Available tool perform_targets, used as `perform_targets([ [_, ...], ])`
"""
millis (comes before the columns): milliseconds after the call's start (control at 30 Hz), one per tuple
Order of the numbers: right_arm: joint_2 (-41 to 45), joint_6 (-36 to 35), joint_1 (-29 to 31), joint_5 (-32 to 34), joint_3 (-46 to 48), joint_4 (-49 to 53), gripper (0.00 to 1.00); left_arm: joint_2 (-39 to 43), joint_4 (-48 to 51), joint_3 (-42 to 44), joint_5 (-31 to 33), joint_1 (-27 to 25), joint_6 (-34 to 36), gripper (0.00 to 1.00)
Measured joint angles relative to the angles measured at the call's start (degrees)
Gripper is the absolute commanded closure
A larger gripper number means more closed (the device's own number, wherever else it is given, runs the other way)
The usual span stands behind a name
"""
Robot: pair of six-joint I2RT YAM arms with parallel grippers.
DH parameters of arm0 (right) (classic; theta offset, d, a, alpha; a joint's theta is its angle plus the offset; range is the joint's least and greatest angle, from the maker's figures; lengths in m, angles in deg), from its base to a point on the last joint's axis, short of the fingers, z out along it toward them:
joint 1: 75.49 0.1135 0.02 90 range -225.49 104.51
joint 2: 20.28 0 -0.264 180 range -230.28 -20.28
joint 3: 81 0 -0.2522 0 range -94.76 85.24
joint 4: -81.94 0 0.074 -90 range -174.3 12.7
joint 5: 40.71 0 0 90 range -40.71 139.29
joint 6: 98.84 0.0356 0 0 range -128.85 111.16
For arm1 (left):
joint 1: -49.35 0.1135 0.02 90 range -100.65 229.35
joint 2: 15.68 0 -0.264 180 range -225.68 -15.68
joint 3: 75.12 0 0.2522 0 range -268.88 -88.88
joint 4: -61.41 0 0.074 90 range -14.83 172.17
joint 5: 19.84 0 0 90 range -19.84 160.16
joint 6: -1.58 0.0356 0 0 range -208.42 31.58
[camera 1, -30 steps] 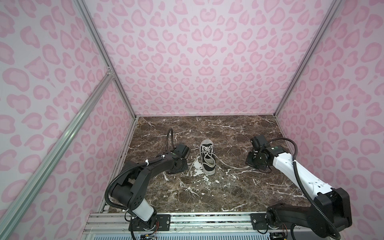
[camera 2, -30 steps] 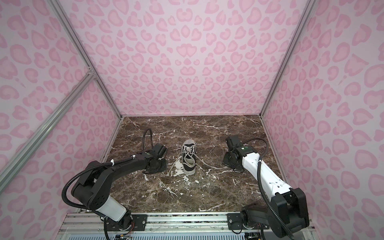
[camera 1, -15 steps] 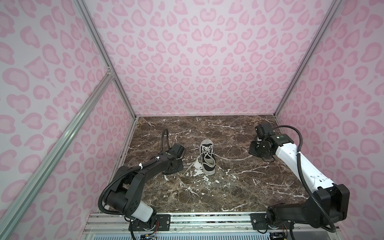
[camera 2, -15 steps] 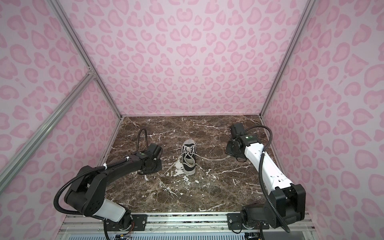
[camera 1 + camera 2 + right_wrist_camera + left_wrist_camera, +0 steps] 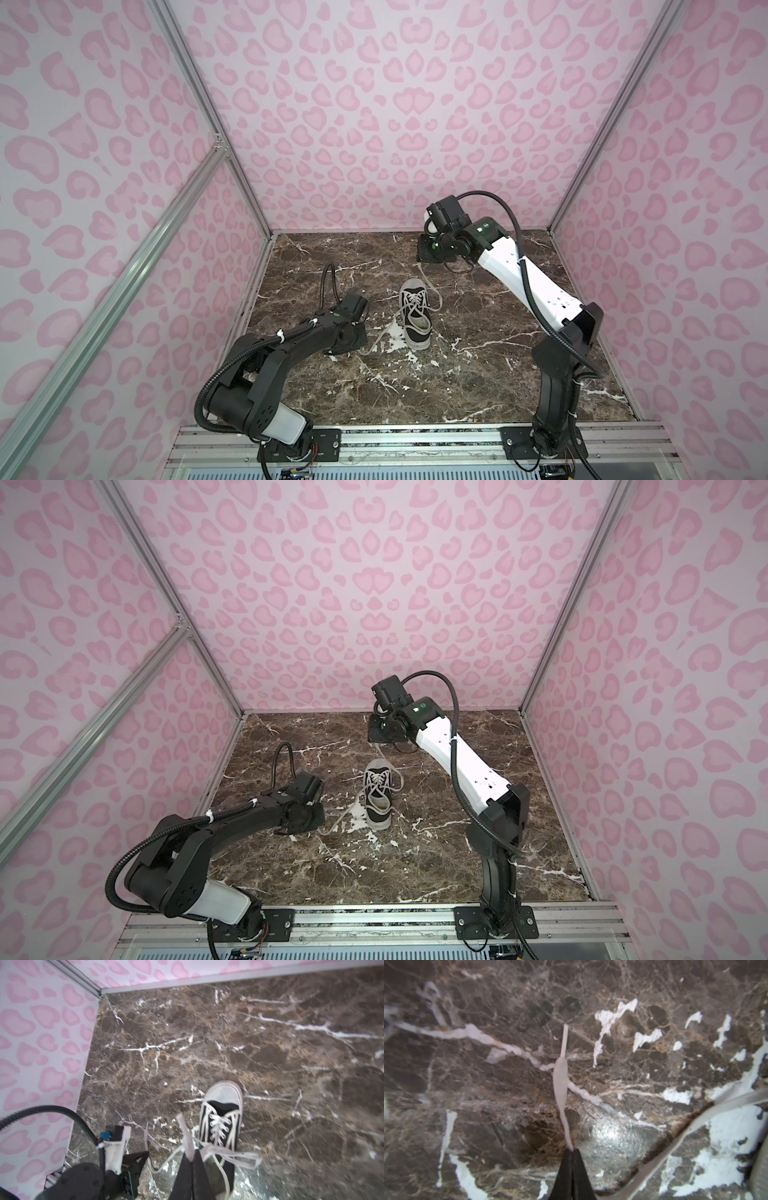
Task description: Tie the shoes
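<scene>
The lace in the left gripper [image 5: 374, 347] is lying low, so the robot's right gripper keeps moving its own lace to that side until it is past the shoe's toe cap, and then lets go.
A black low-top shoe [image 5: 415, 316] [image 5: 378, 798] with a white toe cap stands in the middle of the marble floor, toe toward the back wall. Its off-white laces are untied. My left gripper [image 5: 358, 350] [image 5: 572, 1150] sits low on the floor to the left of the shoe, shut on one lace [image 5: 560, 1080] whose tip lies beyond the fingers. My right gripper [image 5: 420, 261] [image 5: 192, 1156] hangs raised behind the shoe [image 5: 220, 1122], shut on the other lace [image 5: 185, 1132], which runs slack down to the eyelets.
Pink patterned walls [image 5: 374, 124] close in the left, back and right sides, with aluminium posts [image 5: 208, 120] at the corners. A metal rail [image 5: 415, 440] with both arm bases runs along the front edge. The left arm's wrist [image 5: 116, 1147] shows in the right wrist view.
My right gripper has swung from the right of the shoe up and toward the back wall, carrying its lace. The left gripper has shifted slightly and closed fully on its lace.
</scene>
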Motion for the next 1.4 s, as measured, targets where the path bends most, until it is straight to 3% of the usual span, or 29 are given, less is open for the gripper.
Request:
perform_targets([
  [167, -11.17, 0.07, 3.23, -3.19, -15.54, 0.09, 0.99, 1.33, -0.42, 0.87, -0.04, 0.00, -0.39, 0.94],
  [600, -29.88, 8.70, 6.71, -14.73, -20.39, -14.29, 1.00, 3.91, -0.59, 2.95, -0.63, -0.02, -1.42, 0.94],
  [667, -31.69, 9.44, 6.78, -15.37, -21.35, -14.43, 0.90, 3.93, -0.61, 2.95, -0.63, -0.02, -1.44, 0.94],
  [733, -32.81, 9.92, 6.73, -16.09, -21.64, -14.36, 0.65, 3.93, -0.61, 2.95, -0.68, -0.02, -1.44, 0.95],
  [800, -33.33, 10.05, 6.45, -16.79, -21.68, -14.14, 0.54, 3.93, -0.61, 2.95, -0.90, -0.02, -1.46, 0.96],
  [900, -33.00, 10.03, 5.70, -17.25, -21.68, -13.88, 0.49, 3.93, -0.61, 2.95, -1.11, -0.07, -1.68, 0.96],
  [1133, -24.68, 9.33, 0.70, -16.85, -16.13, -13.66, 0.48, 5.60, -0.02, 2.23, -0.28, -0.15, -1.81, 0.97],
  [1267, -13.99, 7.65, -3.48, -16.28, -1.70, -14.97, 0.48, 7.67, 2.54, -2.54, 1.99, -0.26, -0.72, 0.97],
  [1400, -0.15, 7.08, -9.46, -15.45, 18.56, -19.02, 0.47, 6.91, 6.34, -13.07, 4.55, -0.26, 2.73, 0.97],
])
